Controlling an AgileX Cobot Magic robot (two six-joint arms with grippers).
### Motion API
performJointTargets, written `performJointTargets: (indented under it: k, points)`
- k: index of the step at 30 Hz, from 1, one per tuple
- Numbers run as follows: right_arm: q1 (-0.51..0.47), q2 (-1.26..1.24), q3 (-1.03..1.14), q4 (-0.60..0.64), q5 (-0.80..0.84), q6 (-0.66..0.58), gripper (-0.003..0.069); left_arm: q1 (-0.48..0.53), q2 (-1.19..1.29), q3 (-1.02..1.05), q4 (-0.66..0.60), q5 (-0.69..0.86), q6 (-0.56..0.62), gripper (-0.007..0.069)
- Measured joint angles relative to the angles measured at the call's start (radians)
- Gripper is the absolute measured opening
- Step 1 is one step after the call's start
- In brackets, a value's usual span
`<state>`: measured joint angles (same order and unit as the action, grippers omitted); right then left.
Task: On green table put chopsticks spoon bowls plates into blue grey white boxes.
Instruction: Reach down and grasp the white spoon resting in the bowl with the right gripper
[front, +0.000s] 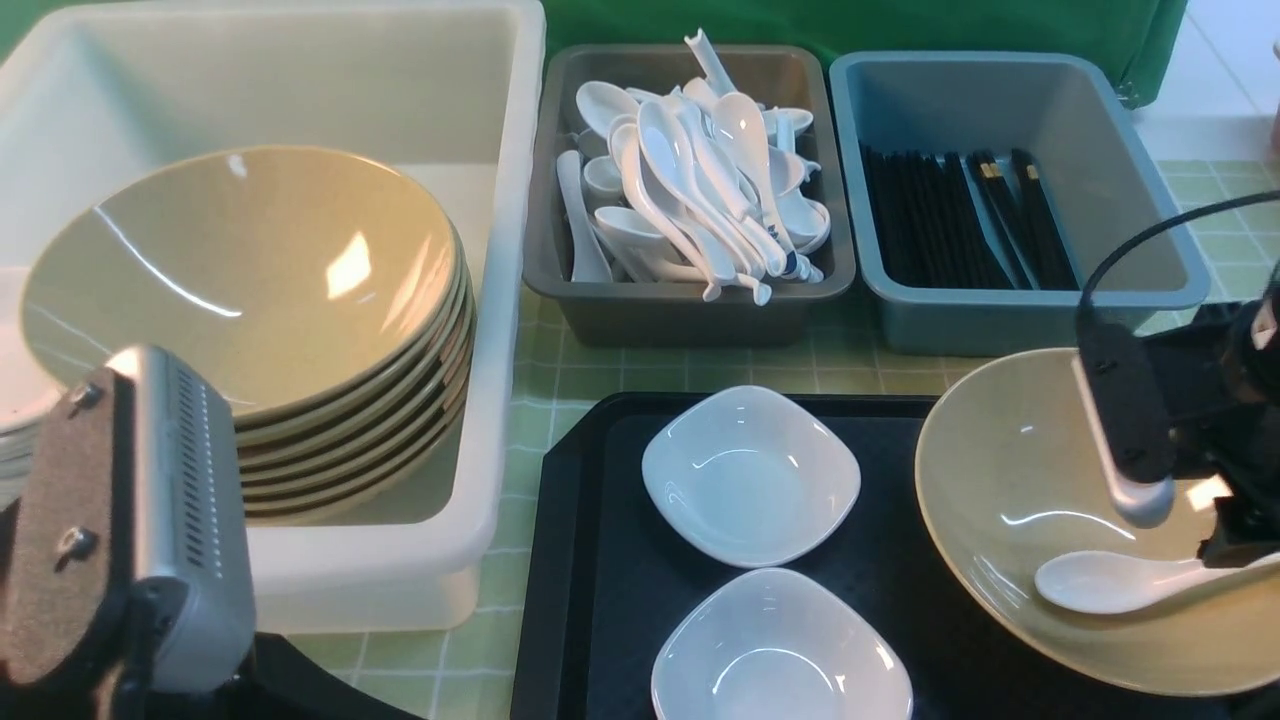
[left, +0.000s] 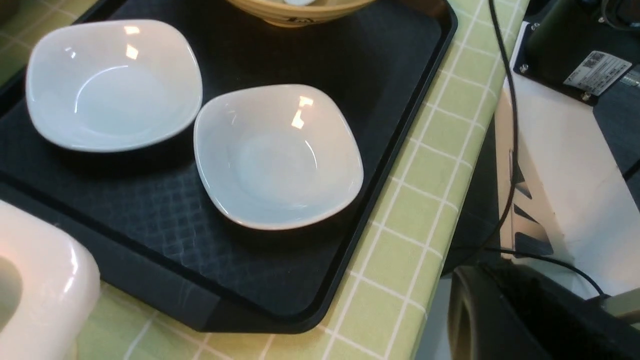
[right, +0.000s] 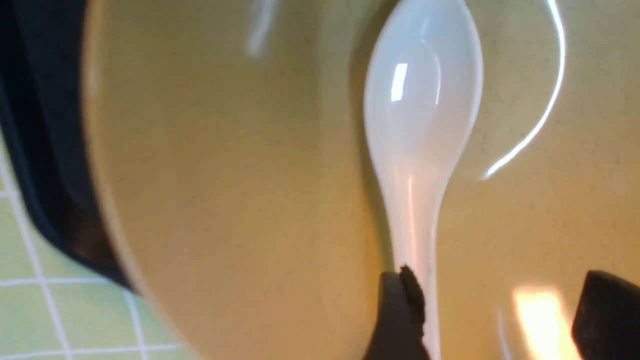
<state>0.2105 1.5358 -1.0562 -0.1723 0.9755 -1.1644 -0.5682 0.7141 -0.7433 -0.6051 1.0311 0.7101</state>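
The white spoons (front: 705, 180) are piled past the grey box's rim, so the spoon in the tan bowl (front: 1110, 582) will settle across their top when I bring it there.
A tan bowl (front: 1000, 470) sits at the right end of a black tray (front: 600, 520) with a white spoon (front: 1100, 582) lying inside it. My right gripper (front: 1190, 520) is down in that bowl and open. In the right wrist view one finger (right: 400, 310) touches the spoon's handle (right: 422, 240) while the other finger (right: 605, 310) stands well apart. Two white square bowls (front: 750, 475) (front: 780, 650) rest on the tray. My left arm's wrist (front: 130, 520) hangs at the near left, and its fingers do not show clearly.
A white box (front: 500, 300) at the left holds a stack of tan bowls (front: 250, 280). A grey box (front: 690, 310) holds white spoons (front: 700, 180). A blue box (front: 1000, 320) holds black chopsticks (front: 960, 215). The table's near edge (left: 425, 260) runs beside the tray (left: 165, 215).
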Motion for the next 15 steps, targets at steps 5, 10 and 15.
performJointTargets:
  k: [5, 10, 15]
  points:
    - [0.0, 0.08, 0.0, -0.015, -0.009, 0.01, 0.0453, 0.0, 0.0, 0.0, 0.0, 0.0, -0.001, -0.0001]
    - [0.0, 0.131, 0.0, -0.052, 0.007, 0.04, 0.0433, 0.0, 0.0, -0.001, 0.0, 0.0, -0.001, -0.0001]
    - [0.0, 0.152, 0.0, -0.064, 0.025, 0.06, 0.0285, 0.0, 0.0, -0.005, 0.0, 0.001, -0.001, -0.0001]
